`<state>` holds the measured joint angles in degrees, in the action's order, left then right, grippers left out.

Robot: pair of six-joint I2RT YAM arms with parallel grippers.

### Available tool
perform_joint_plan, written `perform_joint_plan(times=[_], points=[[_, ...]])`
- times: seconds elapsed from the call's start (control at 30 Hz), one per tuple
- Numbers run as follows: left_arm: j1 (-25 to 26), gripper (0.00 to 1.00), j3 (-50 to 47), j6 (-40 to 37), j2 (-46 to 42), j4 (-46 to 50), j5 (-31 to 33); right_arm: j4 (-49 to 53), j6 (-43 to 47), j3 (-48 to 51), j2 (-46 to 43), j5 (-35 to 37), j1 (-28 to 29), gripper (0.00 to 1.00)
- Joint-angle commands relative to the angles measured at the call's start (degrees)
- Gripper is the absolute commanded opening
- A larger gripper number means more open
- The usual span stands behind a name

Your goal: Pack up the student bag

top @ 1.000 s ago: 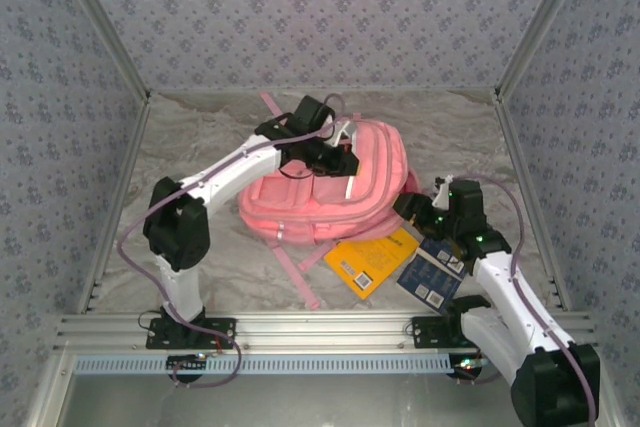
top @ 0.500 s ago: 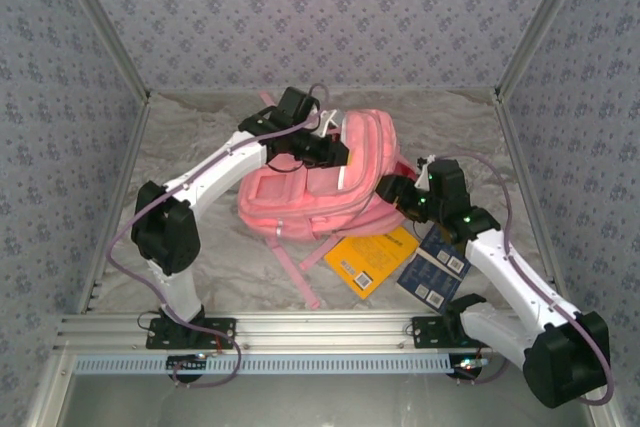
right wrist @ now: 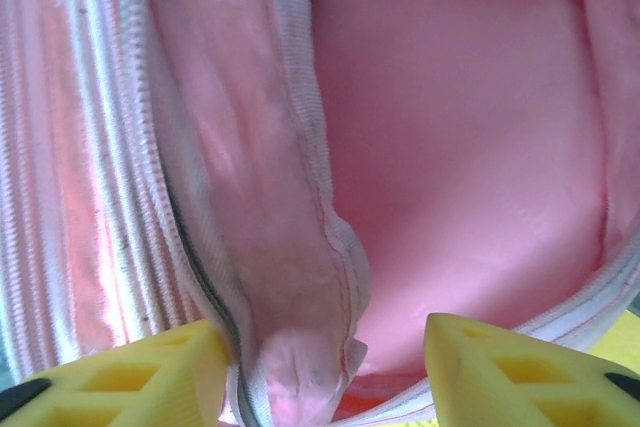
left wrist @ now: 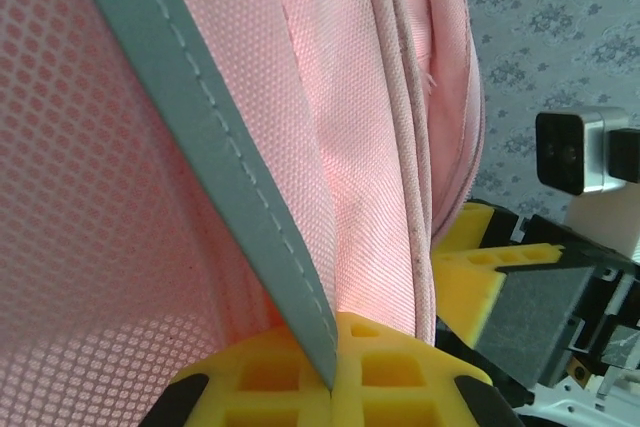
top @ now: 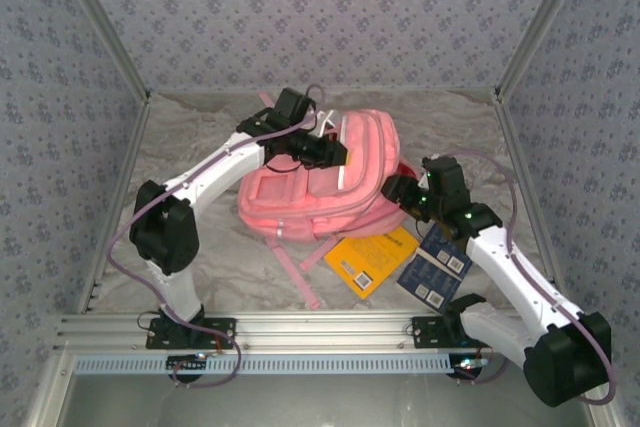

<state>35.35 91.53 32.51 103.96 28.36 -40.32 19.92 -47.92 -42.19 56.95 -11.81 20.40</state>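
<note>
The bag's top side droops low over its narrow opening, so my left gripper should pull the bag's pale trim strip back, away from my right gripper, before packing.
The pink student bag lies mid-table, its top side raised. My left gripper is shut on the bag's pale trim strip, which is pinched between the yellow fingers, and it holds the flap up. My right gripper is at the bag's right side, at the mouth of the opening. In the right wrist view that gripper is open. The folded zip edge hangs between its fingers, close against the left one. The pink lining shows beyond.
A yellow book and dark blue booklets lie on the table in front of the bag, under the right arm. A pink strap trails toward the front rail. Patterned walls close in the sides and back.
The left gripper has lifted the bag's flap up and back. The right gripper has moved slightly left and back beside the bag's open edge, its jaws narrowing slightly.
</note>
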Motion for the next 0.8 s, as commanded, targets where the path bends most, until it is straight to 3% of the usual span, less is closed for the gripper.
perform_joint_plan(times=[0.0,0.37,0.53,0.77], points=[[-2.5,0.0,-0.75,1.61,-4.77,-4.54,-1.08,6.88,2.59,-1.52,1.46,4.45,0.06,0.51],[-6.2,0.0,-2.46,4.14,-7.46,-7.0,-2.68,6.68,6.8,1.6,-1.83,5.04,-2.66,0.27],[-5.79,0.0,-5.17,7.02,-6.8,-11.21,-3.55,9.84,5.53,-7.03,-1.24,9.77,2.77,0.29],[-3.06,0.0,-6.71,9.29,-4.48,-15.27,-3.21,20.01,-2.66,-21.15,10.38,16.18,7.04,0.25]])
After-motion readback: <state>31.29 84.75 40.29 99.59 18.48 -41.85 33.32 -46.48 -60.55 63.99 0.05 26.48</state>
